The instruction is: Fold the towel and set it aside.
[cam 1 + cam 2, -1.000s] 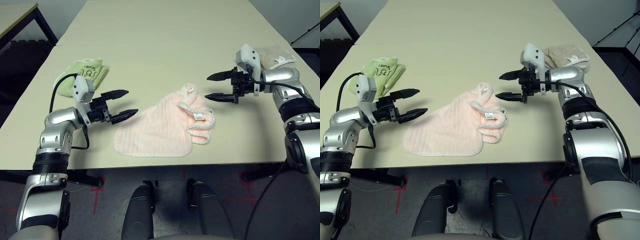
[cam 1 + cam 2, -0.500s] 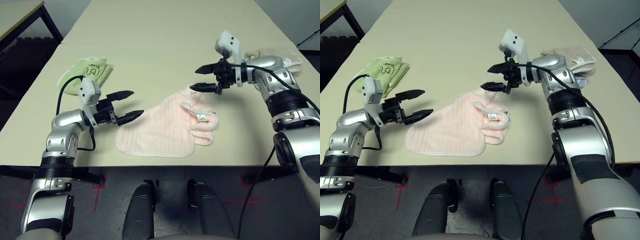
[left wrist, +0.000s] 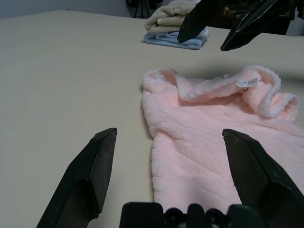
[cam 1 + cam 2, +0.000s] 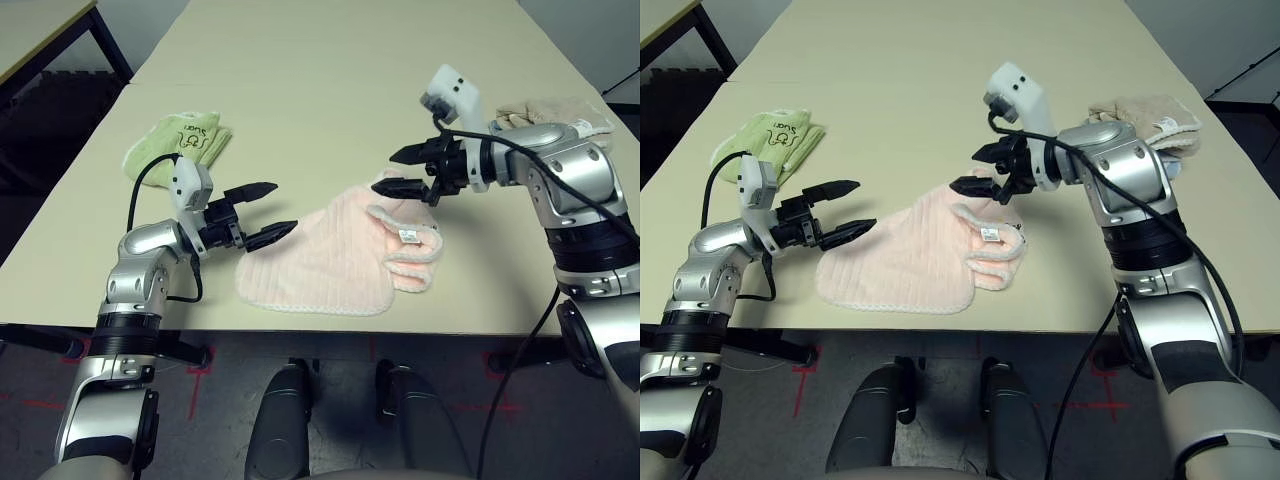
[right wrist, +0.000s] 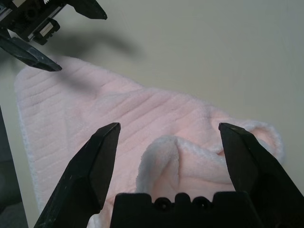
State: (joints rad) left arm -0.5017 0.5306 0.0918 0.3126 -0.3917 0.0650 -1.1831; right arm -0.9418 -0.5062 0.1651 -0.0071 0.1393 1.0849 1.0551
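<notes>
My right gripper should keep going down on the towel, onto its white trim [image 4: 376, 211], until the fingers can pinch it, because the towel's raised fold [image 5: 162, 151] is standing up between the open fingers.
The towel [image 4: 325, 258], pale pink and ribbed with white looped trim, lies rumpled near the table's front edge, its right side bunched up around a small white tag [image 4: 407, 236]. My left gripper [image 4: 265, 212] hovers open just off the towel's left edge, fingers pointing at it. My right gripper [image 4: 393, 171] hangs open above the towel's far corner, not touching it. In the left wrist view the towel [image 3: 209, 142] spreads ahead of the fingers. The right wrist view looks down on the raised fold [image 5: 164, 147] between its spread fingers.
A light green towel with lettering [image 4: 178, 144] lies at the far left of the table [image 4: 320, 80]. Folded beige and light blue towels [image 3: 173, 26] are stacked at the right behind my right arm. A second table [image 4: 40, 25] stands at the far left.
My right gripper has swung left and toward me from beside the towel to above its far corner. My left gripper has edged slightly closer to the towel's left edge. The towel has not moved.
</notes>
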